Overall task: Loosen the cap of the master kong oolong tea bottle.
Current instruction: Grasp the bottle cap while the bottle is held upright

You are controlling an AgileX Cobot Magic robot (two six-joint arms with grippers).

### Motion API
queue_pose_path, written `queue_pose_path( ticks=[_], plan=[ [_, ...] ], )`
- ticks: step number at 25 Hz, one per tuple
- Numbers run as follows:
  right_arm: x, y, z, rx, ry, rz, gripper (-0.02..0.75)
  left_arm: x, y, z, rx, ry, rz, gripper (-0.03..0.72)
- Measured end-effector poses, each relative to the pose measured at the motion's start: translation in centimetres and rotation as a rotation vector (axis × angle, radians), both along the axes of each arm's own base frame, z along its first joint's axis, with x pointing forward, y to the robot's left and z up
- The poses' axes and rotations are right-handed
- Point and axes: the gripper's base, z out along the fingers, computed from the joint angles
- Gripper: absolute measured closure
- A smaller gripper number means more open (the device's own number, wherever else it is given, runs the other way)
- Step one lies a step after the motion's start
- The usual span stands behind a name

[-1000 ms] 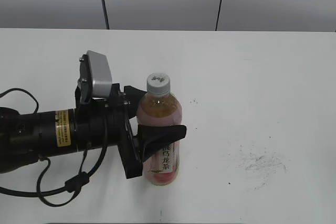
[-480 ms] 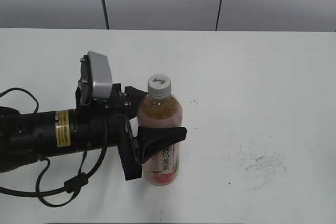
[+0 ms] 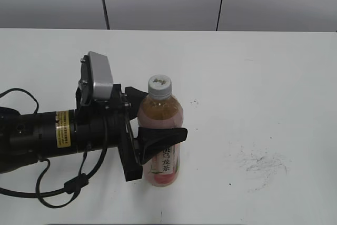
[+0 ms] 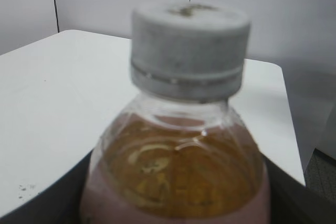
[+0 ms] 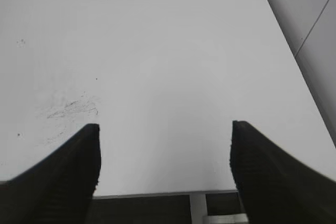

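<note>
The bottle's body [image 3: 160, 113] is held below the cap by my left gripper, which should keep the bottle steady while my right gripper turns the cap from above.
The master kong oolong tea bottle [image 3: 162, 133] stands upright on the white table, amber tea inside, pink-and-white label with Chinese characters low on it. Its grey-white ribbed cap [image 3: 159, 85] sits on top. My left gripper [image 3: 152, 130] is shut on the bottle's body, black fingers on both sides at mid-height. The left wrist view shows the cap [image 4: 189, 51] and the bottle's shoulder [image 4: 178, 171] close up, between the dark fingers. My right gripper [image 5: 164, 174] is open and empty above the table's edge, away from the bottle and out of the exterior view.
The white table [image 3: 253, 77] has grey scuff marks [image 3: 260, 164] to the right of the bottle; they also show in the right wrist view [image 5: 71, 108]. A black cable [image 3: 63, 191] loops below the left arm. Grey wall panels stand behind.
</note>
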Motion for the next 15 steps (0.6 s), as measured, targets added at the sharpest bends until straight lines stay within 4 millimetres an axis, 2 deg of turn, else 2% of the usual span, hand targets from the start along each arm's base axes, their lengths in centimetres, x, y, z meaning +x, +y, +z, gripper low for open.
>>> queue_pose_path(
  ticks=[4, 7, 11, 15],
  plan=[
    [1.9, 0.6, 0.7, -0.081, 0.083, 0.110, 0.173, 0.0, 0.0, 0.0, 0.000, 0.000, 0.000, 0.239],
    [4.0, 1.3, 1.3, -0.127, 0.168, 0.224, 0.221, 0.0, 0.0, 0.0, 0.000, 0.000, 0.000, 0.239],
    [7.2, 2.4, 2.4, -0.095, 0.265, 0.330, 0.287, 0.0, 0.0, 0.0, -0.001, 0.000, 0.000, 0.239],
    [10.2, 3.4, 4.1, -0.045, 0.286, 0.400, 0.305, 0.0, 0.0, 0.0, -0.001, 0.000, 0.000, 0.239]
  ],
)
